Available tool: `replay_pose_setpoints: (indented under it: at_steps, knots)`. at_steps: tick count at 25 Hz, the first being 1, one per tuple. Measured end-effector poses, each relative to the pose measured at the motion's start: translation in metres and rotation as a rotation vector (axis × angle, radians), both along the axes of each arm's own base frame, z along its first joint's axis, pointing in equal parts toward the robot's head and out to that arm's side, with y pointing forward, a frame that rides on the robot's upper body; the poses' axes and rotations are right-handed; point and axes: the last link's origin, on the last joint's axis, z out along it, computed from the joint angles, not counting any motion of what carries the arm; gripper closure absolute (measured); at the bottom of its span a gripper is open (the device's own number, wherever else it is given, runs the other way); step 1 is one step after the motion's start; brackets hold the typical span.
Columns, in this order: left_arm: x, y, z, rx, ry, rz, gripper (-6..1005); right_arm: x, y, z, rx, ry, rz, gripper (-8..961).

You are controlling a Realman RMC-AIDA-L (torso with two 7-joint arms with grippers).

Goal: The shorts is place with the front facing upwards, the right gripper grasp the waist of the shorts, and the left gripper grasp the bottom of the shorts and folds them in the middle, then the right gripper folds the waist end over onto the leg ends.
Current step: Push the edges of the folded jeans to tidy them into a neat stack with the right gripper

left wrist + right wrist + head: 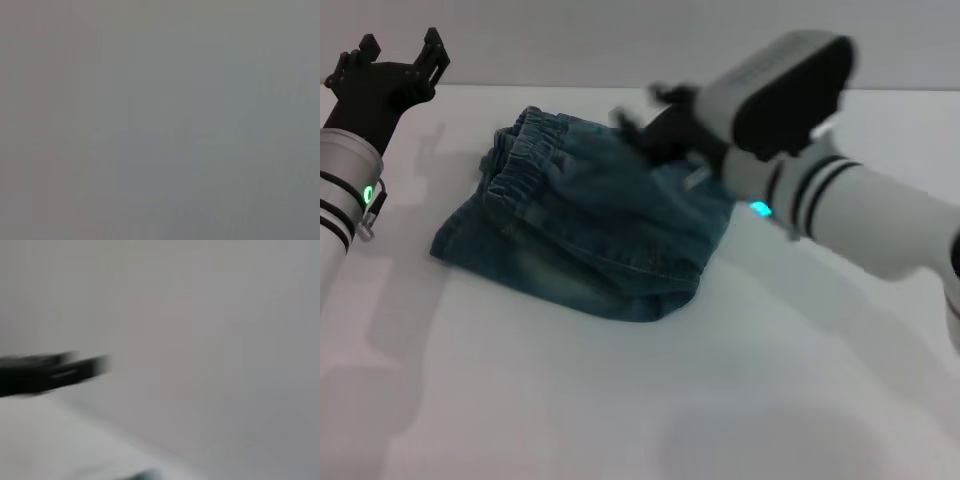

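The denim shorts [610, 225] should turn as one folded bundle when I move their near corner, because the gathered waist [524, 160] is on top of the layers below.
The denim shorts [590, 235] lie folded into a compact bundle on the white table [620, 400], left of centre. Their gathered waist [520, 160] sits on top at the bundle's far left end. The leg ends cannot be told apart in the folds. My right gripper [640, 108] hovers, blurred by motion, over the far right part of the shorts, with its arm [860, 210] reaching in from the right. Raised at the far left, my left gripper [400, 58] is open, holds nothing and is clear of the shorts. The left wrist view shows only grey.
The table's far edge [570, 88] runs just behind the shorts, against a plain wall. A blurred dark shape [50, 372] crosses the right wrist view over pale surface.
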Motion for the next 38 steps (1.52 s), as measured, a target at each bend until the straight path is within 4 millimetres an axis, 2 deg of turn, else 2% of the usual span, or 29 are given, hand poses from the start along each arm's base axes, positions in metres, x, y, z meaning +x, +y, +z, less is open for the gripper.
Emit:
replay_pose_setpoints:
  at_steps: [2,5,8,11,13,14,15,18,20,24,29,31,38]
  knots:
    - [-0.001,-0.001,0.000,0.004,0.002,-0.001,210,0.005,-0.001,0.020,0.187,-0.036,-0.014,475]
    - [-0.001,-0.002,0.000,0.005,0.005,-0.005,210,0.009,-0.005,0.039,0.415,-0.102,-0.004,476]
    - [-0.002,-0.003,-0.004,-0.007,0.011,-0.006,210,0.008,-0.019,0.047,0.620,-0.093,0.078,476]
    - [-0.002,-0.003,-0.007,-0.019,0.012,-0.007,210,0.010,-0.041,0.045,0.730,0.023,0.292,476]
    - [-0.001,-0.004,-0.009,-0.027,0.011,-0.010,210,0.011,-0.057,0.036,0.642,0.145,0.479,475]
    - [-0.001,-0.005,-0.010,-0.030,0.011,-0.012,210,0.019,-0.065,0.026,0.468,0.254,0.563,475]
    - [-0.001,-0.005,-0.011,-0.035,0.013,-0.013,210,0.019,-0.065,0.026,0.468,0.254,0.563,475]
    - [-0.001,-0.005,-0.012,-0.038,0.015,-0.012,210,0.031,-0.075,0.014,0.235,0.406,0.501,475]
    - [-0.003,-0.005,-0.012,-0.041,0.024,-0.007,210,0.038,-0.082,0.010,0.172,0.453,0.445,504]
    - [-0.006,-0.006,-0.013,-0.042,0.030,-0.001,210,0.053,-0.095,-0.001,0.109,0.445,0.369,561]
    - [-0.007,-0.005,-0.013,-0.044,0.039,0.004,209,0.057,-0.109,-0.021,-0.045,0.426,0.341,632]
    - [-0.007,-0.004,-0.014,-0.047,0.042,0.005,209,0.059,-0.112,-0.029,-0.089,0.389,0.339,856]
    - [-0.008,-0.003,-0.016,-0.058,0.041,0.010,209,0.082,-0.106,-0.047,-0.220,0.291,0.196,955]
